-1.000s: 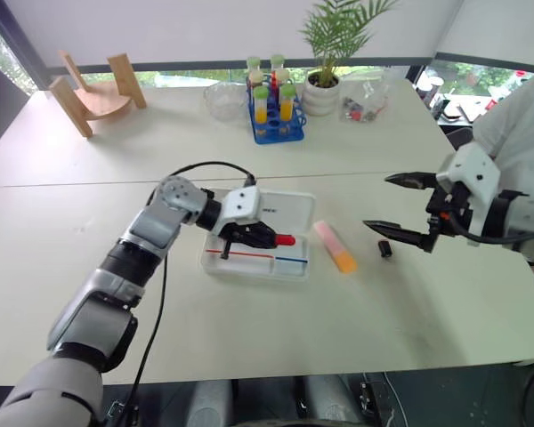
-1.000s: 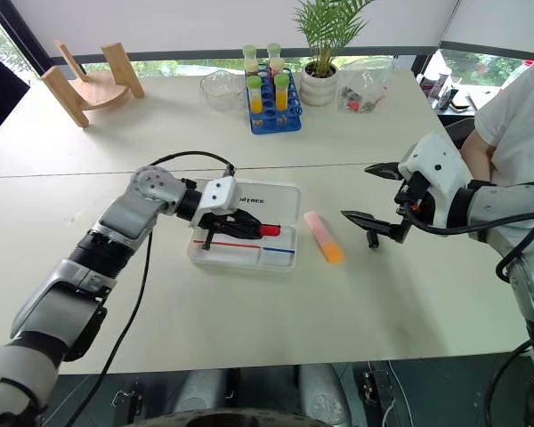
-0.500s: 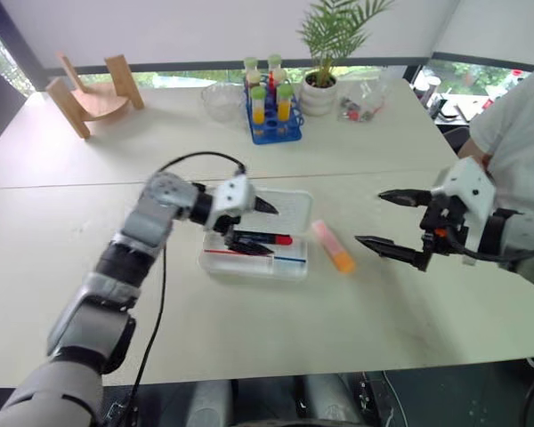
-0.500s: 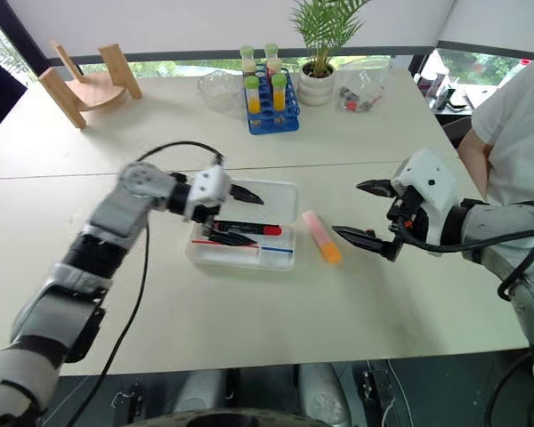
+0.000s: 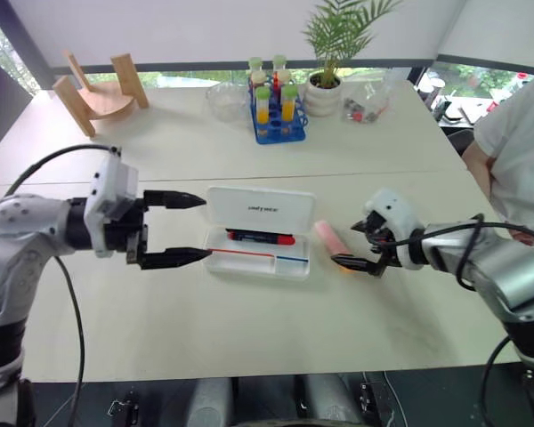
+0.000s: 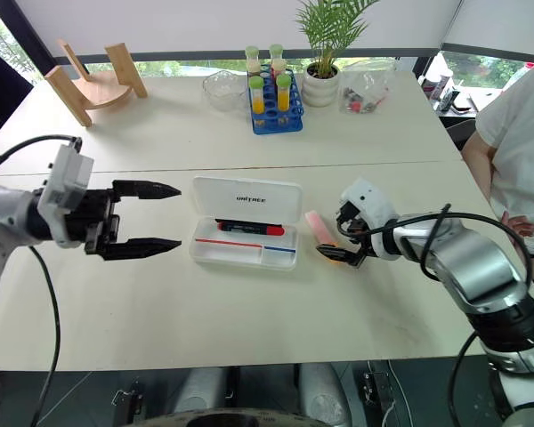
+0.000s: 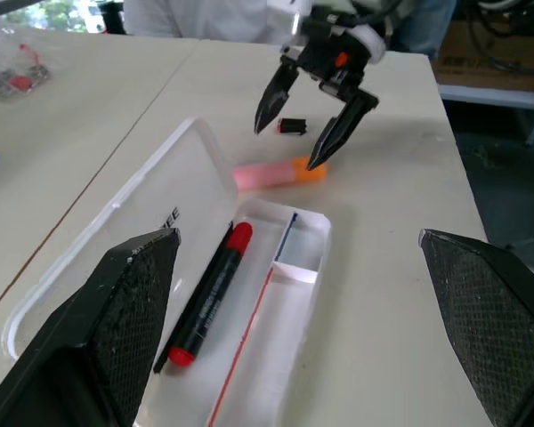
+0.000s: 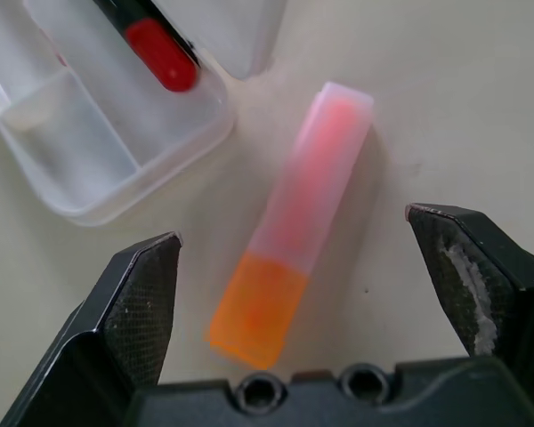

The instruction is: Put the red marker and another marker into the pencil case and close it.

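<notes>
I expect the highlighter [image 5: 331, 239] to fit flat in the pencil case's long front section [image 5: 240, 261] when I lower it, because that section is empty and longer than the highlighter.
The white pencil case [image 5: 280, 203] lies open at the table's middle, lid raised. The red marker [image 5: 260, 237] rests in its tray, red cap toward the right. Well to the left of the case my left gripper [image 5: 206, 227] hovers open and empty, fingers pointing at the case. Just right of the case lies the other marker, a pale pink highlighter [image 8: 298, 222] with an orange end. My right gripper [image 5: 345, 244] stands open with a finger on each side of that orange end, low over the table, not closed on it.
A small black object [image 7: 292, 126] lies beyond the highlighter. At the back stand a blue test-tube rack [image 5: 276, 111], a glass bowl [image 5: 224, 100], a potted plant [image 5: 322, 89], a clear bag [image 5: 365, 102] and a wooden stand [image 5: 93, 93]. A person [image 5: 516, 133] stands at the right edge.
My left gripper opened, left the red marker in the tray and drew back to the left and up. My right gripper came down and left over the highlighter.
</notes>
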You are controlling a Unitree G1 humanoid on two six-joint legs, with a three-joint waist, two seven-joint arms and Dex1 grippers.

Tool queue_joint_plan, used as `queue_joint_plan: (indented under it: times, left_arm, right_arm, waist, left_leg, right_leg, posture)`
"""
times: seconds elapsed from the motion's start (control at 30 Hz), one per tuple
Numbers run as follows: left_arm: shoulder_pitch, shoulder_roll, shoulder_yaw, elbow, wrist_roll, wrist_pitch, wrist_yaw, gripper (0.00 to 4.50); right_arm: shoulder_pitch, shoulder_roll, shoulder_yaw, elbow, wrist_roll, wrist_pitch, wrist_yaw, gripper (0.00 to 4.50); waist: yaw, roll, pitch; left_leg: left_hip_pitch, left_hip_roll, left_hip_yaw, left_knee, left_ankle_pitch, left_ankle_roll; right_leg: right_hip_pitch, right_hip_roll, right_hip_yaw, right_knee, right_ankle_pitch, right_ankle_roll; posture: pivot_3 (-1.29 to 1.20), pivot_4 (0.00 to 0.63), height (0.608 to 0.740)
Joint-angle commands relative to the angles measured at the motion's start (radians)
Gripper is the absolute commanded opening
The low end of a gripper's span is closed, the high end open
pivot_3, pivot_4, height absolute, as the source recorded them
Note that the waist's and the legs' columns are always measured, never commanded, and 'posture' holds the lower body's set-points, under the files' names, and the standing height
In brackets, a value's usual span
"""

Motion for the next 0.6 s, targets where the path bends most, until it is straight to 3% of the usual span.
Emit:
queue_joint_plan:
  times: [0.03,0.1,0.17,0.23,0.37,0.4,0.6]
  left_arm:
    - [0.05,0.014,0.104,-0.091,-0.094,0.042,0.057,4.43]
    - [0.07,0.024,0.122,-0.11,-0.119,0.058,0.078,4.43]
    - [0.099,0.039,0.151,-0.128,-0.149,0.072,0.084,4.5]
    - [0.123,0.056,0.179,-0.131,-0.172,0.072,0.074,4.5]
    - [0.142,0.084,0.199,-0.11,-0.195,0.053,0.041,4.5]
    - [0.146,0.093,0.202,-0.101,-0.197,0.048,0.027,4.5]
    - [0.155,0.155,0.216,-0.008,-0.171,-0.004,-0.087,4.5]
  right_arm:
    - [-0.036,0.03,0.059,0.057,-0.068,-0.003,-0.024,4.5]
    - [-0.051,0.046,0.082,0.09,-0.096,-0.013,-0.027,4.5]
    - [-0.069,0.069,0.102,0.139,-0.113,-0.023,-0.016,3.93]
    - [-0.085,0.086,0.109,0.158,-0.11,-0.015,0.001,3.1]
    - [-0.103,0.09,0.095,0.159,-0.105,0.0,0.025,1.04]
    - [-0.11,0.08,0.088,0.156,-0.104,0.004,0.034,0.82]
    - [-0.17,-0.106,0.028,0.048,-0.058,-0.088,0.251,0.84]
  waist:
    - [-0.004,0.0,0.0]
    - [-0.006,0.0,0.0]
    - [-0.007,0.0,0.0]
    - [-0.01,0.0,0.0]
    - [-0.008,0.0,0.0]
    - [-0.008,0.0,0.0]
    - [-0.004,0.003,0.003]
  left_leg:
    - [0.0,0.0,0.0,0.0,0.0,0.0]
    - [0.0,0.0,0.0,0.0,0.0,0.0]
    - [0.001,0.0,0.0,0.0,0.0,0.0]
    - [0.001,0.0,0.001,0.0,0.0,0.0]
    - [0.001,0.0,0.001,0.0,0.0,0.0]
    - [0.001,0.0,0.001,0.0,0.0,0.0]
    - [0.0,0.0,0.002,-0.001,0.0,0.0]
  right_leg:
    - [0.0,0.0,0.0,0.0,0.0,0.0]
    - [0.0,0.0,0.0,0.0,0.0,0.0]
    - [0.0,0.0,0.0,0.0,0.0,0.0]
    - [0.0,0.001,0.0,0.0,0.0,0.0]
    - [0.0,0.0,0.0,0.001,0.0,0.0]
    - [0.0,0.001,0.0,0.001,0.0,0.0]
    - [-0.002,0.0,0.0,0.001,0.0,0.0]
  posture:
    - [0.0,0.15,0.74]
    - [0.0,0.15,0.74]
    - [0.0,0.15,0.74]
    - [0.0,0.15,0.74]
    - [0.0,0.15,0.74]
    - [0.0,0.15,0.74]
    - [0.0,0.15,0.74]
